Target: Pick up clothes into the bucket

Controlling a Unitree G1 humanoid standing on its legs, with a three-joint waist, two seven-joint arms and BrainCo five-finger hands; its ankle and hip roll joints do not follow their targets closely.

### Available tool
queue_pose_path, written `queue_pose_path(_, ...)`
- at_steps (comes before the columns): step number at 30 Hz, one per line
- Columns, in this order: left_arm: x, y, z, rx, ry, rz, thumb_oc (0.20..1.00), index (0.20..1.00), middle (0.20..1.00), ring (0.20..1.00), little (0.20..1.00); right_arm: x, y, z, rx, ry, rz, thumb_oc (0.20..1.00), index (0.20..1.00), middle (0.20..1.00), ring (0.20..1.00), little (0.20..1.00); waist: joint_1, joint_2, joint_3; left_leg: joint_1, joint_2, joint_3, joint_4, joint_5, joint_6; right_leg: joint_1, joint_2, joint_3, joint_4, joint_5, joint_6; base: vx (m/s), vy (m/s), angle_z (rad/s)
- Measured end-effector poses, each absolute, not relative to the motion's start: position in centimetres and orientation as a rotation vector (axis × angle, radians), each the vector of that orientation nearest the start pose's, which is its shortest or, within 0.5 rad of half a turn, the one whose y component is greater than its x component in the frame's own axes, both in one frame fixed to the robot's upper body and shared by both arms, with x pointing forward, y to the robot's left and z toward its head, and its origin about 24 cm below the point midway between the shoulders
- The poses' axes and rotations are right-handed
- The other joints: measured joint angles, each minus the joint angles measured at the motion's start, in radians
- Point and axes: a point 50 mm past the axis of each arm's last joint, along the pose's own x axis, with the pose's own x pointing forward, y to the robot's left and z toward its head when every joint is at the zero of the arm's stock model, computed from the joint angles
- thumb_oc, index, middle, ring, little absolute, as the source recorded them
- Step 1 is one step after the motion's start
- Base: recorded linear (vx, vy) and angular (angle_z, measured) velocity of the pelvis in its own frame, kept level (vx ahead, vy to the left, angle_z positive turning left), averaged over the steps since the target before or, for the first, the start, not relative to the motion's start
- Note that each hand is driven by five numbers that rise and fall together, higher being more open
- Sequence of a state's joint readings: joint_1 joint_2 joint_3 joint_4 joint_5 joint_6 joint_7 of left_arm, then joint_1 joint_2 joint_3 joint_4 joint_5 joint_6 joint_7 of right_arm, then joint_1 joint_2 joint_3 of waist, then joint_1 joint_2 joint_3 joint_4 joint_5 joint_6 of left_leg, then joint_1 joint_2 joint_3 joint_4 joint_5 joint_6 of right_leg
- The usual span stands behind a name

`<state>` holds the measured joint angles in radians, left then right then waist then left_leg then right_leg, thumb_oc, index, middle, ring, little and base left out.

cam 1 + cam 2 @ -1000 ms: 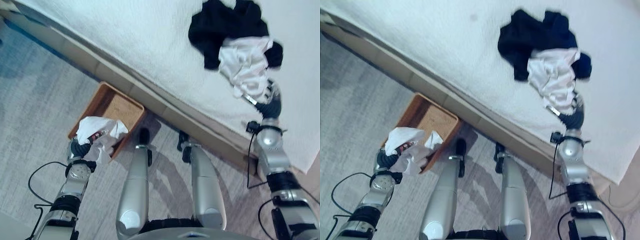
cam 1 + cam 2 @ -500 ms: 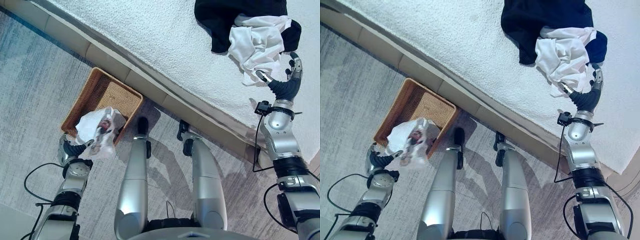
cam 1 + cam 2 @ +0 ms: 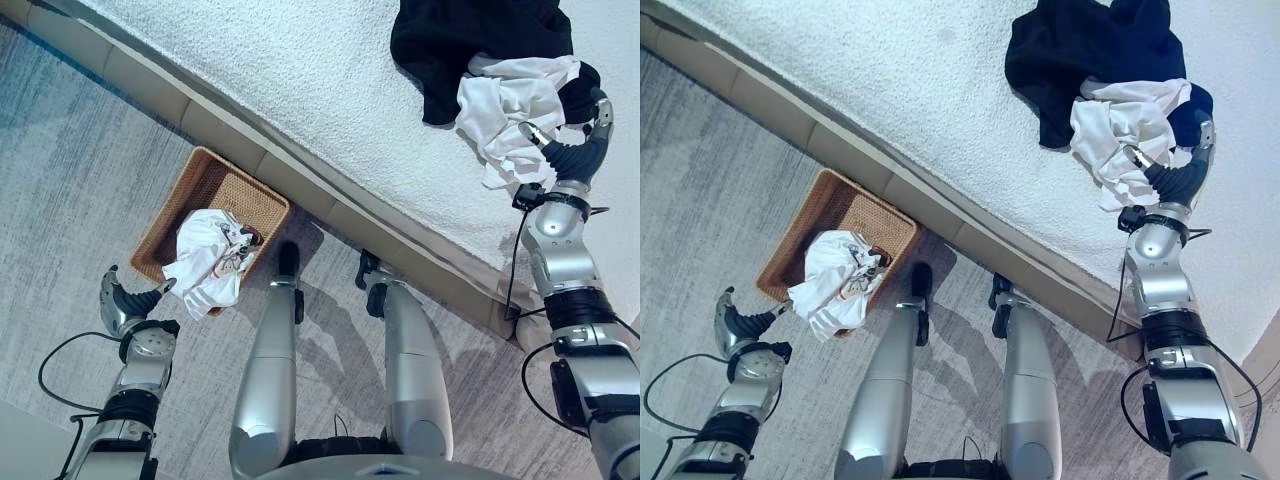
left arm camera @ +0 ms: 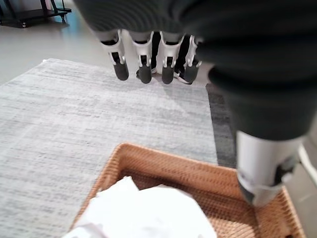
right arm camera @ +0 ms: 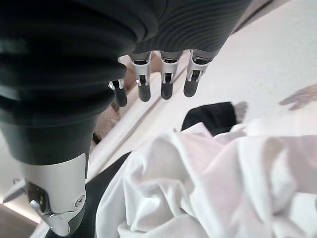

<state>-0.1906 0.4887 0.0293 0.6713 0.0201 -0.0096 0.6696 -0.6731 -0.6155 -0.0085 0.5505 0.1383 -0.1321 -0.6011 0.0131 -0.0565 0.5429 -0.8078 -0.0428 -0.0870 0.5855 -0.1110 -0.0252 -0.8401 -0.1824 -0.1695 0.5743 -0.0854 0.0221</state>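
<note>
I expect the crumpled white garment (image 3: 513, 112) to come away when I lift it, because its white folds (image 3: 515, 72) are on top. The black garment should stay behind.
A brown wicker basket (image 3: 222, 192) stands on the floor against the bed's base. A white printed garment (image 3: 208, 262) lies in it and hangs over its near rim. My left hand (image 3: 122, 303) hovers open just outside the basket's near-left corner, holding nothing; its wrist view shows straight fingers (image 4: 143, 59) above the basket rim (image 4: 163, 163) and the white garment (image 4: 143, 208). On the bed, a crumpled white garment (image 3: 510, 105) rests against a black garment (image 3: 470, 40). My right hand (image 3: 580, 150) is open at the white garment's right edge, its fingers (image 5: 166, 74) spread above the cloth (image 5: 223, 188).
The bed (image 3: 300, 90) with its white textured cover runs diagonally across the upper view, with a beige base (image 3: 210, 130) along the floor. Grey carpet (image 3: 70, 170) lies left of the basket.
My left hand has let go of the white printed garment, which now lies in the basket. The hand has drawn back to the left. My right hand has edged closer to the white garment.
</note>
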Motion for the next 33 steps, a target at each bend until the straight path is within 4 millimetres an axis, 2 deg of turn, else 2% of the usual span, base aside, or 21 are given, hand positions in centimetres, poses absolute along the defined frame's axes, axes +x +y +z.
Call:
queue_pose_path(3, 25.0, 31.6, 1.3, 0.543, 0.210, 0.811, 1.000, 1.000, 1.000, 1.000, 1.000, 34.9, -30.1, 19.5, -0.378, -0.367, -0.735, 1.000, 1.000, 1.000, 1.000, 1.000, 0.009, 0.001, 0.000, 0.005, -0.005, -0.002, -0.014, 0.002, 0.001, 0.000, -0.007, -0.003, 0.004, -0.003, -0.004, 0.00, -0.037, 0.06)
queue_pose_path(6, 26.2, 29.3, 2.2, 0.215, 0.096, 0.711, 1.000, 1.000, 1.000, 1.000, 1.000, 35.5, -32.1, 19.1, -0.540, -0.226, -0.685, 1.000, 1.000, 1.000, 1.000, 1.000, 0.032, 0.011, -0.001, 0.013, -0.018, -0.003, -0.050, 0.020, 0.002, -0.002, -0.020, -0.004, 0.000, -0.003, -0.003, 0.00, -0.047, 0.09)
queue_pose_path(8, 26.5, 28.2, 2.0, 0.115, 0.096, 0.616, 1.000, 1.000, 1.000, 1.000, 1.000, 36.1, -32.8, 19.1, -0.636, -0.138, -0.633, 1.000, 1.000, 1.000, 1.000, 1.000, 0.035, 0.012, -0.001, 0.013, -0.024, -0.009, -0.060, 0.026, 0.000, -0.004, -0.027, -0.008, -0.001, -0.003, -0.003, 0.00, -0.040, 0.12)
queue_pose_path(12, 26.9, 25.5, 1.7, 0.031, 0.092, 0.449, 1.000, 1.000, 1.000, 1.000, 1.000, 36.3, -34.1, 18.8, -0.786, 0.008, -0.576, 1.000, 1.000, 1.000, 1.000, 1.000, 0.059, 0.017, 0.000, 0.012, -0.028, -0.013, -0.084, 0.038, -0.001, -0.008, -0.031, -0.015, -0.012, -0.002, -0.003, 0.01, -0.032, 0.06)
queue_pose_path(14, 27.0, 24.2, 1.2, 0.036, 0.109, 0.374, 1.000, 1.000, 1.000, 1.000, 1.000, 36.7, -34.2, 19.0, -0.828, 0.042, -0.561, 1.000, 1.000, 1.000, 1.000, 1.000, 0.059, 0.019, 0.000, 0.012, -0.032, -0.019, -0.098, 0.049, -0.007, -0.010, -0.033, -0.018, -0.020, -0.002, -0.002, 0.01, -0.025, 0.08)
queue_pose_path(16, 27.2, 23.3, 1.1, 0.038, 0.116, 0.320, 1.000, 1.000, 1.000, 1.000, 1.000, 36.8, -34.0, 18.9, -0.841, 0.055, -0.551, 1.000, 1.000, 1.000, 1.000, 1.000, 0.058, 0.020, 0.000, 0.012, -0.032, -0.023, -0.109, 0.053, -0.007, -0.012, -0.034, -0.021, -0.022, -0.001, -0.002, 0.01, -0.035, 0.05)
queue_pose_path(19, 27.3, 23.0, 1.0, 0.045, 0.121, 0.292, 1.000, 1.000, 1.000, 1.000, 1.000, 37.1, -33.6, 18.9, -0.908, 0.069, -0.525, 1.000, 1.000, 1.000, 1.000, 1.000, 0.055, 0.020, -0.001, 0.018, -0.032, -0.024, -0.126, 0.060, -0.011, -0.012, -0.034, -0.024, -0.029, 0.000, -0.003, 0.00, -0.040, 0.00)
queue_pose_path(20, 27.4, 23.0, 1.1, 0.053, 0.120, 0.282, 1.000, 1.000, 1.000, 1.000, 1.000, 37.3, -33.4, 19.0, -0.960, 0.081, -0.511, 0.871, 0.871, 0.871, 0.871, 0.871, 0.055, 0.021, -0.001, 0.023, -0.032, -0.024, -0.140, 0.068, -0.014, -0.012, -0.035, -0.025, -0.032, 0.000, -0.003, 0.00, 0.000, 0.00)
queue_pose_path(21, 27.7, 22.8, 1.2, 0.054, 0.115, 0.269, 1.000, 1.000, 1.000, 1.000, 1.000, 37.6, -33.2, 19.4, -1.013, 0.094, -0.501, 0.341, 0.341, 0.341, 0.341, 0.341, 0.055, 0.022, -0.001, 0.032, -0.032, -0.024, -0.159, 0.079, -0.015, -0.010, -0.036, -0.026, -0.038, 0.003, -0.004, 0.00, -0.018, 0.04)
queue_pose_path(22, 27.9, 22.7, 1.3, 0.054, 0.110, 0.266, 1.000, 1.000, 1.000, 1.000, 1.000, 37.6, -33.1, 19.6, -1.034, 0.093, -0.500, 0.203, 0.203, 0.203, 0.203, 0.203, 0.055, 0.022, -0.002, 0.035, -0.032, -0.026, -0.166, 0.082, -0.015, -0.009, -0.035, -0.027, -0.039, 0.003, -0.005, 0.00, -0.022, 0.05)
queue_pose_path(28, 28.7, 22.1, 2.2, 0.051, 0.080, 0.245, 1.000, 1.000, 1.000, 1.000, 1.000, 38.3, -31.9, 21.1, -1.069, 0.027, -0.470, 0.200, 0.200, 0.200, 0.200, 0.200, 0.055, 0.029, -0.003, 0.070, -0.027, -0.027, -0.209, 0.100, -0.020, 0.010, -0.033, -0.031, -0.047, 0.005, -0.008, -0.03, 0.003, 0.00)
queue_pose_path(31, 29.0, 22.0, 2.3, 0.052, 0.076, 0.241, 1.000, 1.000, 1.000, 1.000, 1.000, 38.4, -30.6, 21.8, -1.057, -0.057, -0.452, 0.200, 0.200, 0.200, 0.200, 0.200, 0.051, 0.032, -0.003, 0.076, -0.024, -0.026, -0.212, 0.105, -0.021, 0.015, -0.029, -0.032, -0.058, 0.016, -0.018, -0.04, 0.010, -0.04)
queue_pose_path(33, 29.1, 22.1, 2.6, 0.052, 0.066, 0.245, 1.000, 1.000, 1.000, 1.000, 1.000, 38.2, -28.7, 23.1, -1.020, -0.196, -0.416, 0.200, 0.200, 0.200, 0.200, 0.200, 0.042, 0.033, -0.003, 0.082, -0.023, -0.023, -0.212, 0.105, -0.021, 0.024, -0.026, -0.031, -0.064, 0.021, -0.017, -0.01, 0.008, -0.05)
